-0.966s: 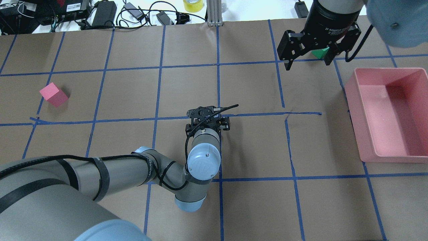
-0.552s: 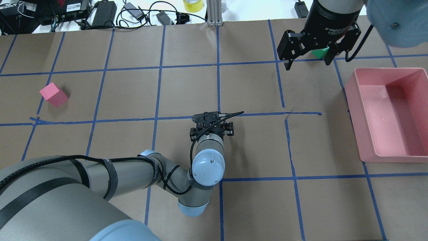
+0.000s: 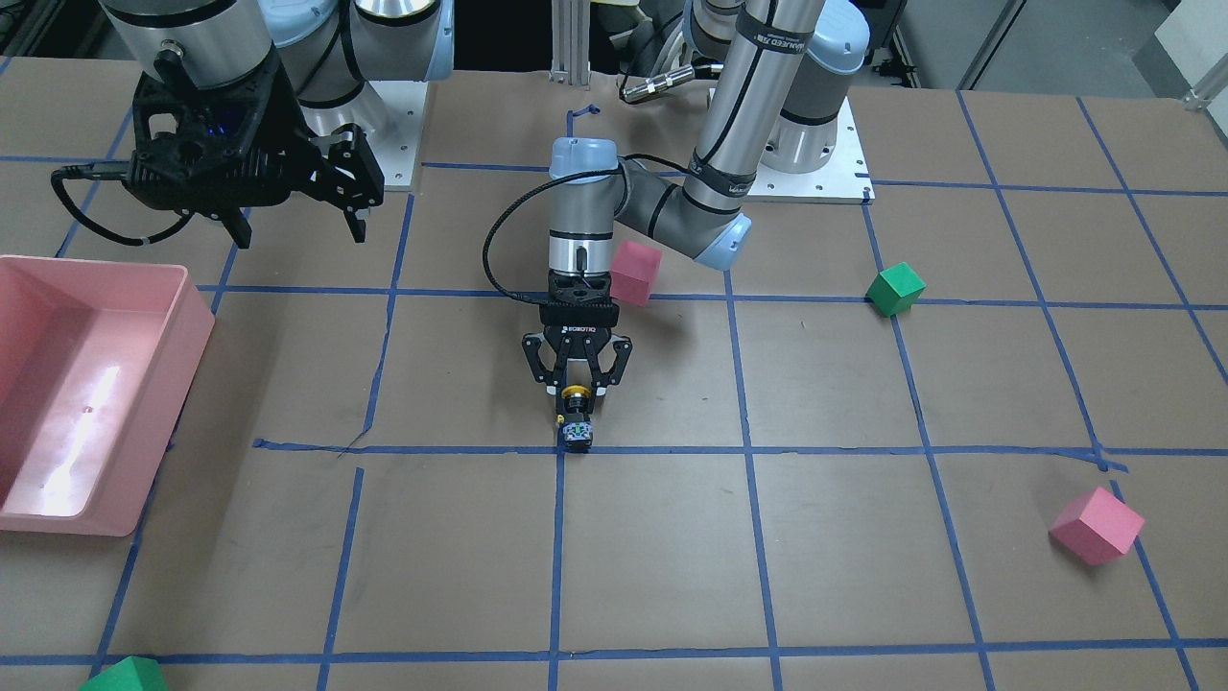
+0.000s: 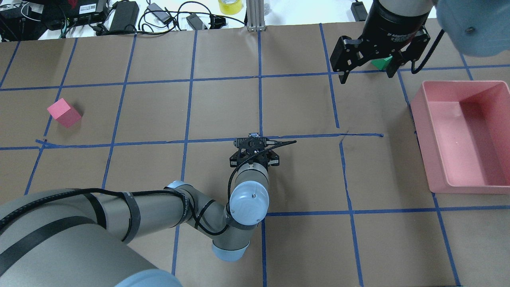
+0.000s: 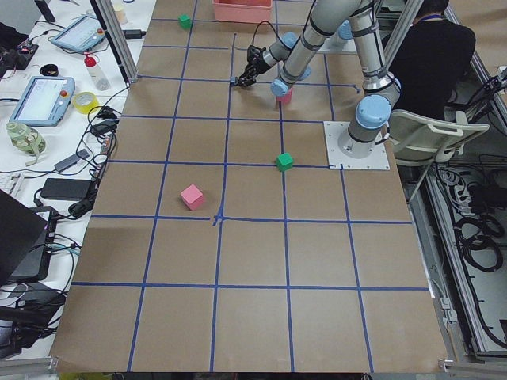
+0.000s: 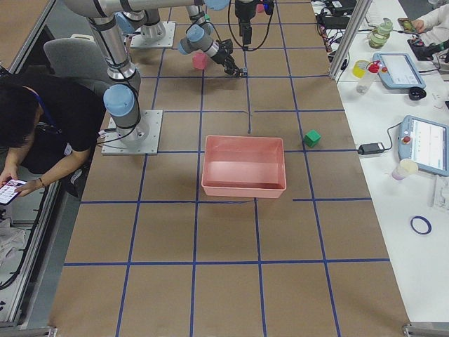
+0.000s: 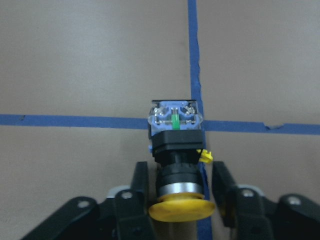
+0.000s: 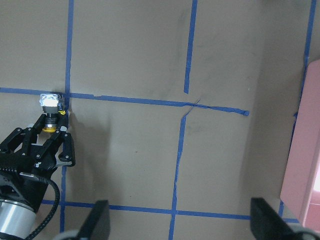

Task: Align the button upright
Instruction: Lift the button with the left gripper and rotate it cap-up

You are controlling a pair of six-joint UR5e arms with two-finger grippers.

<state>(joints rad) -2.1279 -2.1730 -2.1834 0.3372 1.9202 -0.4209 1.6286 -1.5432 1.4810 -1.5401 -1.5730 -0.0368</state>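
Observation:
My gripper will turn the button (image 3: 576, 415) upright. The whitish base block (image 3: 577, 436) has a flat, square end, so the button will stand on that end of the block with its yellow cap up.
The button (image 7: 175, 145) lies on its side on a blue tape crossing, its yellow cap toward the gripper and its whitish base block pointing away. It also shows in the front view (image 3: 577, 432), the overhead view (image 4: 253, 136) and the right wrist view (image 8: 50, 105). My left gripper (image 7: 179, 175) is low at the table and closing. Its fingers (image 7: 141, 180) straddle the cap and black body, with a small gap on the right side. The left gripper also shows in the front view (image 3: 576, 393). My right gripper (image 4: 364, 73) hangs open and empty, high over the far right.
A pink bin (image 4: 422, 131) stands at the right edge. A pink cube (image 4: 63, 113) lies far left. Another pink cube (image 3: 635, 273) sits by my left forearm. One green cube (image 3: 894, 288) lies on my left side, another (image 4: 382, 62) under my right gripper.
My left arm has shifted right and back toward the robot's base. The button's base block now shows beyond the gripper in the overhead view. The right arm has not moved.

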